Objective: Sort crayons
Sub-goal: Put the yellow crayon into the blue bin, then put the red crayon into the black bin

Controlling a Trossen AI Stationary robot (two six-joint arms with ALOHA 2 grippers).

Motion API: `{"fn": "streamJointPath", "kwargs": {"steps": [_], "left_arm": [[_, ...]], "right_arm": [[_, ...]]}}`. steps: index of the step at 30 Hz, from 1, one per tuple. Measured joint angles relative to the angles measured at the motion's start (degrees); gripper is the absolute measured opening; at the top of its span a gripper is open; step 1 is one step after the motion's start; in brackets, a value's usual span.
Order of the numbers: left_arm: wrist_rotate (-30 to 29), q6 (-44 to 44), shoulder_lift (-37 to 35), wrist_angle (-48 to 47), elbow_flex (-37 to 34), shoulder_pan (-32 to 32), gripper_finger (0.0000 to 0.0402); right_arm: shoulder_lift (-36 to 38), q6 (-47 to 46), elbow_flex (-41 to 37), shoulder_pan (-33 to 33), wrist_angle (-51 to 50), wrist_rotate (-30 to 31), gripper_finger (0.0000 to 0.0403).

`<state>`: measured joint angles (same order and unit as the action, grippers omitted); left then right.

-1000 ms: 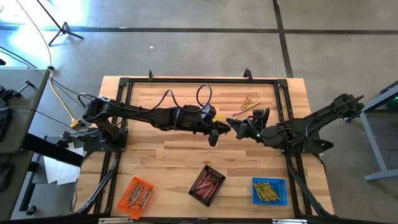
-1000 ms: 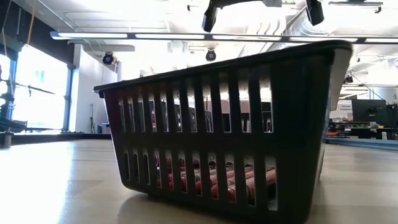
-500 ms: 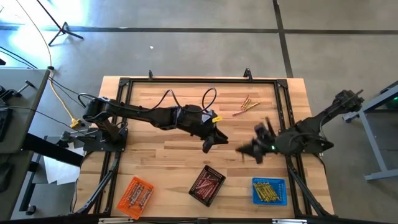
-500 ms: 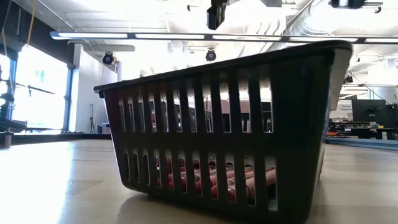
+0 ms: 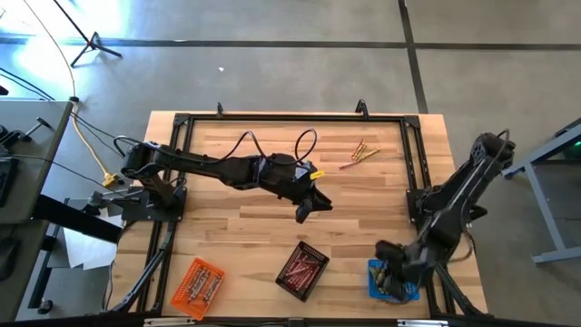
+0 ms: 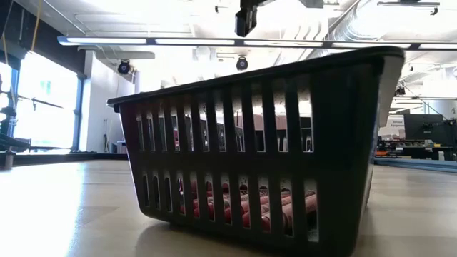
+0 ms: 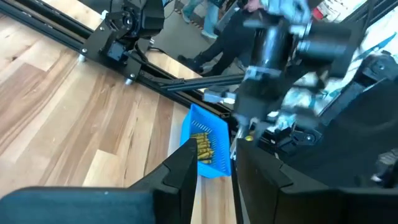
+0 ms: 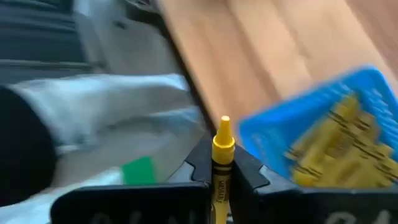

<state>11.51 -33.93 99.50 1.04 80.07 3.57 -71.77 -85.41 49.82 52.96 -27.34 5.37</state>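
Note:
The yellow crayon's tip [image 8: 224, 129] points beside the blue tray toward the table's edge. My right gripper should move back over the yellow crayons inside [image 8: 342, 146] before it opens.
My right gripper [image 5: 388, 263] hangs over the blue tray [image 5: 373, 283] at the near right, shut on a yellow crayon [image 8: 222, 146]. The blue tray [image 8: 367, 84] holds several yellow crayons. My left gripper [image 5: 309, 207] is open and empty above the table's middle; its fingers [image 7: 180, 177] frame the blue tray [image 7: 194, 119] in its wrist view. A few loose crayons [image 5: 363, 153] lie flat on the table at the far right. The black tray [image 5: 302, 270] holds red crayons, and the orange tray [image 5: 198, 286] holds brownish ones. My right gripper pinches the yellow crayon's wrapped body [image 8: 221, 173] between its two fingers. The crayon lies along the fingers, and its pointed tip [image 8: 224, 119] sticks out past them. It is lifted clear, above the table beside the blue tray.
The three trays stand in a row along the near edge. A black frame [image 5: 272, 118] runs around the table. The black tray [image 6: 257, 143] fills the low view, with my left gripper [image 6: 246, 16] high above it. People and gear show beyond the table in the left wrist view.
My right gripper has drawn away from my left gripper at the table's middle and swung toward the near right, ending over the blue tray. My left gripper has shifted slightly toward the near edge.

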Motion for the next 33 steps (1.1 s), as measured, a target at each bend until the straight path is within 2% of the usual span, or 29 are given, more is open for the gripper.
{"fn": "streamJointPath", "kwargs": {"steps": [7,13,22,25,33], "left_arm": [[-0.1,-0.3,0.0,0.0,0.0,0.0,0.0099],[-0.2,-0.3,0.0,0.1,0.0,0.0,0.0099],[-0.3,0.6,0.0,0.1,0.0,-1.1,0.0099],[-2.5,2.8,0.1,0.1,0.0,-2.0,0.0099],[-4.3,8.1,5.2,0.3,0.0,-5.9,0.0099]], "right_arm": [[-9.0,-2.2,0.0,1.1,-5.7,-6.7,0.0017],[-12.0,-2.2,0.0,0.8,-6.0,-12.9,0.0038],[-9.4,-3.1,0.0,-1.8,-7.0,-13.5,0.0063],[-7.3,-3.3,0.0,-2.7,-6.9,-13.5,0.0071],[-1.5,-4.6,0.0,-4.2,-6.8,-12.3,0.0076]]}}
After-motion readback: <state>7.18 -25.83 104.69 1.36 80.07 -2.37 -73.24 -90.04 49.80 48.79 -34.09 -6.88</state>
